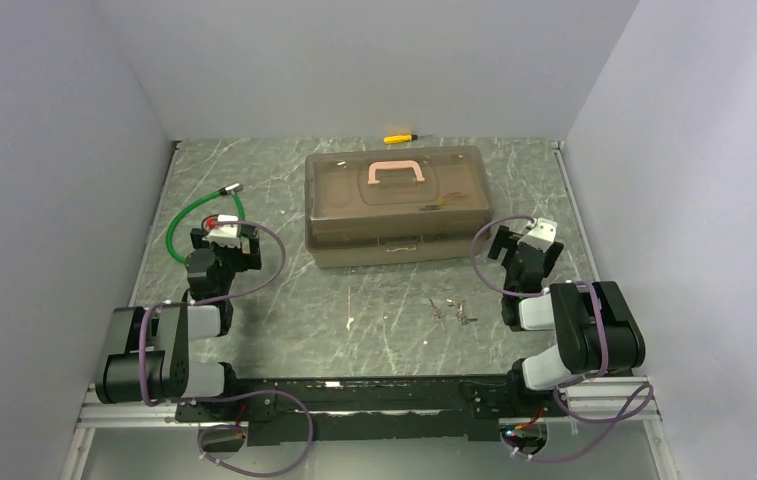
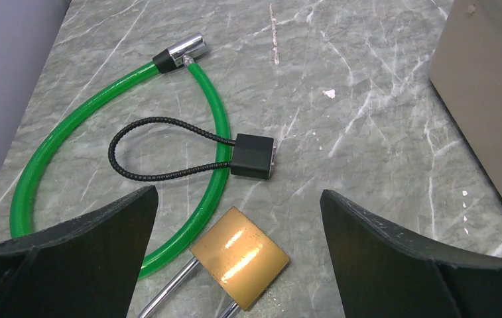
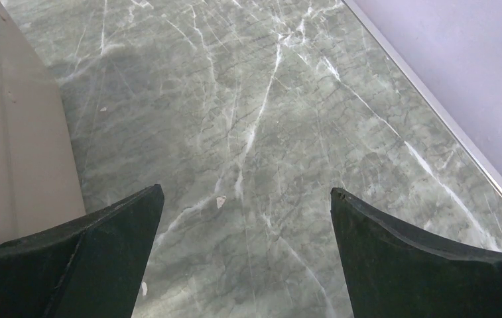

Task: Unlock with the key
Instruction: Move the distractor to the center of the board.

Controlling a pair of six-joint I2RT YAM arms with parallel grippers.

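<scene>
Next, I push the tool box's left side to the right with my left gripper and its front [image 1: 396,252] toward the back wall with my right gripper, because the tool box [image 1: 397,205] is crowding the middle workspace behind the keys.
The small silver keys [image 1: 451,311] lie loose on the table in front of the tool box, between the two arms. A brass padlock [image 2: 239,256] with a silver shackle lies on the table right under my left gripper [image 2: 238,199], between its open, empty fingers. In the top view the left gripper [image 1: 224,238] hides the padlock. My right gripper [image 3: 245,199] is open and empty over bare table right of the box; it also shows in the top view [image 1: 527,243].
A tan plastic tool box [image 1: 396,205] with a pink handle stands mid-table. A green cable lock [image 2: 112,119] and a black cable lock [image 2: 252,156] lie by the padlock. A yellow-handled screwdriver [image 1: 399,138] lies by the back wall. Grey walls enclose the table.
</scene>
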